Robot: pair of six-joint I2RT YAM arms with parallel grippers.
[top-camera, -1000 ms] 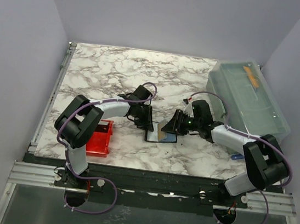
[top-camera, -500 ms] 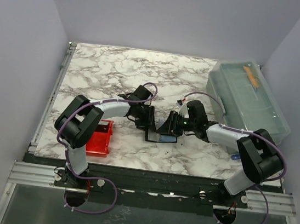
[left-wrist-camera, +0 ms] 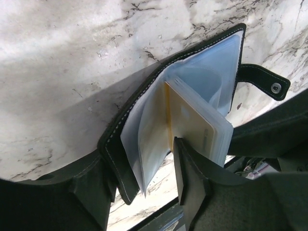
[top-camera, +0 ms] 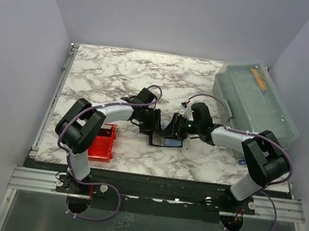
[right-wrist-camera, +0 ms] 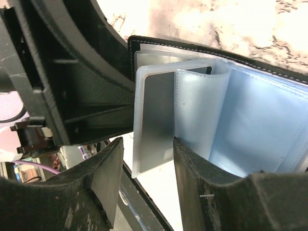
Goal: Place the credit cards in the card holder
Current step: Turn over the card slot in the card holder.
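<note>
My left gripper should open, clear the card holder's fold (left-wrist-camera: 161,137) and put the sleeve with the grey card (right-wrist-camera: 158,108) down flat, because the sleeve is standing up against my left gripper's finger.
The black card holder (top-camera: 167,137) lies open on the marble table between both grippers. In the left wrist view its black cover (left-wrist-camera: 115,139) and clear sleeves fan out, and a yellowish card (left-wrist-camera: 192,125) sits in one sleeve. My left gripper (left-wrist-camera: 139,159) is open and straddles the cover edge and a few sleeves. My right gripper (right-wrist-camera: 148,144) is open, with a clear sleeve holding a grey card (right-wrist-camera: 156,120) between its jaws. The cover (right-wrist-camera: 168,44) shows behind. In the top view the left gripper (top-camera: 152,124) and right gripper (top-camera: 178,128) nearly meet over the holder.
A red tray (top-camera: 102,142) sits at the front left beside the left arm. A translucent lidded box (top-camera: 256,103) stands at the right. A small blue item (top-camera: 242,161) lies partly hidden under the right arm. The holder's snap strap (left-wrist-camera: 262,82) sticks out.
My right gripper has moved left to the open holder. The pale card seen at its jaws a second ago no longer shows in the top view. The left arm stayed put.
</note>
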